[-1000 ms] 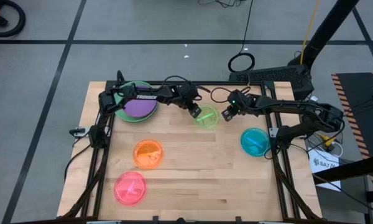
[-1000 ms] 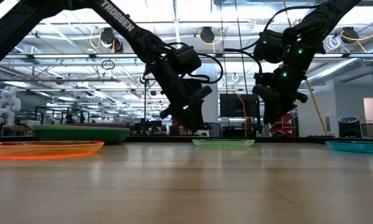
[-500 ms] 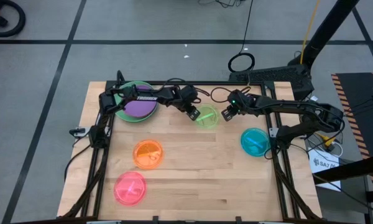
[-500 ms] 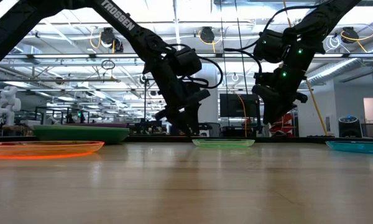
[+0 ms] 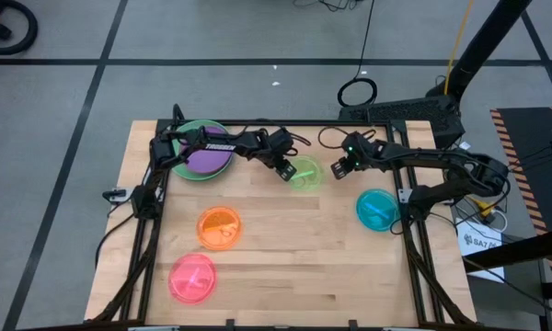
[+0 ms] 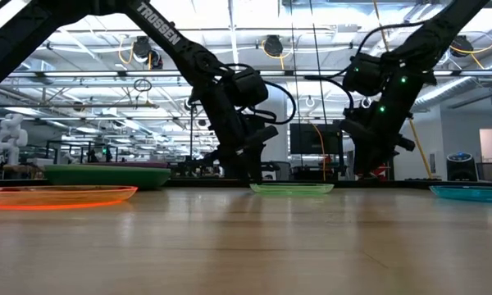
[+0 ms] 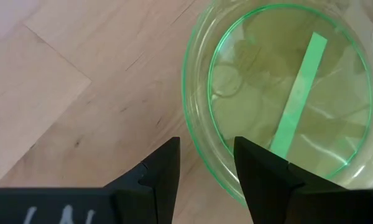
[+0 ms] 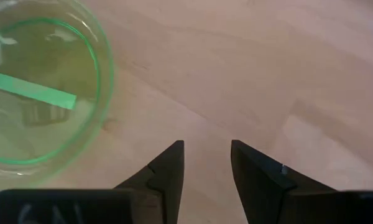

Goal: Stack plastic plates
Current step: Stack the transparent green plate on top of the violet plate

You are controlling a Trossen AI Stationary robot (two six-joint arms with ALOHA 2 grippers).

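The green strip (image 7: 299, 96) will stay stuck and come along when I lift the plate, because the strip lies flat inside the lime plate's inner ring (image 7: 211, 87).
A small translucent lime plate (image 5: 306, 175) lies flat on the wood at the far middle of the table. My left gripper (image 7: 206, 171) is open and low at the plate's left rim (image 7: 193, 118), one finger over the plate and one over bare wood. My right gripper (image 8: 206, 168) is open over bare wood just right of the lime plate (image 8: 31, 93). Orange (image 5: 219, 227), pink (image 5: 192, 278) and teal (image 5: 377, 210) plates lie apart on the table. A purple plate (image 5: 205, 158) sits on green ones at the far left. My left gripper comes slanting down from the table's left, its fingers on either side of the lime plate's left rim (image 7: 227, 163). I cannot tell whether either finger touches the rim. The plate rests flat on the table.
Bare wood lies in the middle of the table between the plates. Black frame rails (image 5: 147, 230) run along the left and right sides, with cables at the far edge. The low view shows the stack's dark green plate (image 6: 107, 175) at the left.
My left gripper has tipped steeper and sunk a little toward the lime plate's left rim, staying open. My right gripper has rolled, sunk a little and gone slightly toward the table's right edge, staying open. The lime plate has slid slightly left; the other plates lie where they were.
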